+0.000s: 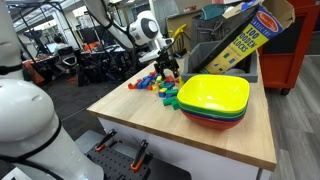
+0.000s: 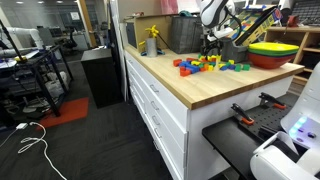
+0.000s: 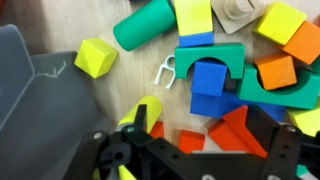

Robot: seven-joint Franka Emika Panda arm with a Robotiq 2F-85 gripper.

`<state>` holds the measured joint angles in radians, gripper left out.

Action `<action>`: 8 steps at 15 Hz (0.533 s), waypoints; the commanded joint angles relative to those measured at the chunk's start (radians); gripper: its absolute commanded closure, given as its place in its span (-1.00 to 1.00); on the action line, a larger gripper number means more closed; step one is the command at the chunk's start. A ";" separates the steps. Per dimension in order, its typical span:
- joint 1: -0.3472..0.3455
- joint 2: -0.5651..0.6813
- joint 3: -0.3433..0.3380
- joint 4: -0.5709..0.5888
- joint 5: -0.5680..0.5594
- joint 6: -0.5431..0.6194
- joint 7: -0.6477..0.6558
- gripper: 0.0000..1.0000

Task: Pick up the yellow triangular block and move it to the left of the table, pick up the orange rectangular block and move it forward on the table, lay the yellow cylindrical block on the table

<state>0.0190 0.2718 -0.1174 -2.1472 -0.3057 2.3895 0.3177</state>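
The yellow cylindrical block is standing on end next to my open gripper's finger. I should knock it over toward the grey bin, then move back and go up.
My gripper is open and low over a pile of coloured blocks on the table. Between its fingers lie red blocks. A yellow cylindrical block lies against the left finger. A yellow wedge-like block lies apart at the upper left of the wrist view. An orange cube sits at the right by a green arch and a blue block. Both exterior views show the gripper down at the block pile.
Stacked yellow, green and red bowls stand beside the pile. A grey bin and a toy box stand at the table's back. A red cabinet is behind. A green cylinder lies near the wedge.
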 commanded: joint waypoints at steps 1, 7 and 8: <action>0.000 0.029 -0.010 0.041 -0.030 0.008 -0.008 -1.00; -0.008 0.037 -0.009 0.082 -0.033 0.006 -0.028 -1.00; -0.013 0.042 -0.008 0.085 -0.023 0.007 -0.033 -1.00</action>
<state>0.0182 0.2962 -0.1207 -2.0866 -0.3413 2.3897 0.3164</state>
